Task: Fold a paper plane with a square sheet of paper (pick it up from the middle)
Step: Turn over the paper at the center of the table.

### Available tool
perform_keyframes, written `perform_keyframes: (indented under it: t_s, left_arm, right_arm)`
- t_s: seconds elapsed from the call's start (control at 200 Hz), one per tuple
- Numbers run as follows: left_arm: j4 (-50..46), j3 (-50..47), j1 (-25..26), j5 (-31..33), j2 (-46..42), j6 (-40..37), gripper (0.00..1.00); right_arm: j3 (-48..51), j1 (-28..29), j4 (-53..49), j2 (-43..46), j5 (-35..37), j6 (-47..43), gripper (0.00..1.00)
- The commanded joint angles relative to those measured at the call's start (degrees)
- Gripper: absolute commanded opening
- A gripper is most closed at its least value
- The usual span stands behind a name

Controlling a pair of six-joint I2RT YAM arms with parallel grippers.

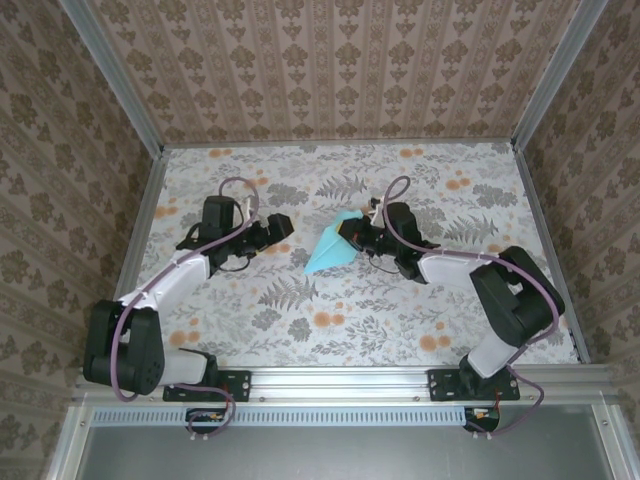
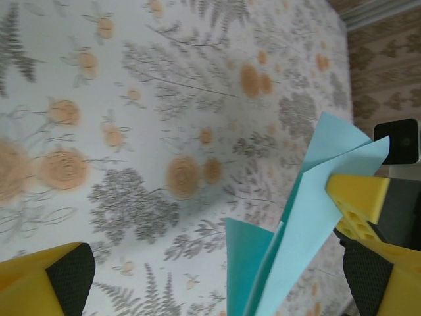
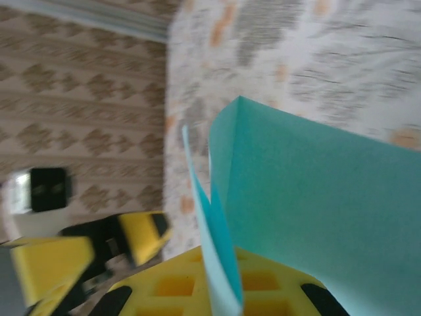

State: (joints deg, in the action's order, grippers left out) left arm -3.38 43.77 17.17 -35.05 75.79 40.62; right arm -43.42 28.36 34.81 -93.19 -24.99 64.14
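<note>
My left gripper is about to carry the paper (image 1: pixel 332 250), whose layers stand doubled (image 2: pixel 280 229) along a crease, so the paper will stick out straight and narrow as it is carried.
The square sheet of paper, turquoise-blue, is folded into a pointed paper plane shape (image 1: pixel 328 253) and held off the table by its wide end, nose pointing toward the near left. My right gripper (image 1: pixel 352 234) is shut on its upper end. In the right wrist view the yellow fingers (image 3: pixel 164 286) pinch the centre fold (image 3: pixel 220 263), with a wide flap (image 3: pixel 316 204) spreading to the right. My left gripper (image 1: pixel 281 228) is open just left of the paper, apart from it. In the left wrist view the folded paper (image 2: pixel 296 224) hangs ahead of its spread fingers (image 2: pixel 62 276).
The floral tablecloth (image 1: pixel 400 320) covers the table. Aluminium rails (image 1: pixel 140 230) and patterned walls close in the left, right and far sides. Both arm bases stand on the near rail (image 1: pixel 340 382). The right gripper's finger (image 2: pixel 355 197) appears at the right of the left wrist view.
</note>
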Motion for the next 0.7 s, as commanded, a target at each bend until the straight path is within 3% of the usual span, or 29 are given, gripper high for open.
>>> perform_keyframes:
  t_s: [0.0, 0.2, 0.415, 0.695]
  left_arm:
    - [8.0, -0.69, 1.99, -8.3, -1.43, 3.17, 1.0]
    - [18.94, -0.89, 5.91, -13.88, -0.58, 7.87, 0.99]
    - [25.58, -1.32, 7.43, -15.66, 1.23, 11.71, 0.86]
    - [27.31, -1.19, 8.05, -16.67, 2.32, 12.43, 0.5]
  right_arm:
    - [-2.33, -0.12, 4.24, 2.72, -8.16, -2.58, 0.09]
    - [-3.88, -0.12, 9.63, 2.26, -12.13, 2.49, 0.1]
    - [-3.57, -0.06, 13.81, 0.85, -13.76, 5.59, 0.11]
    - [-3.16, -0.5, 11.87, 0.64, -13.33, 5.33, 0.12]
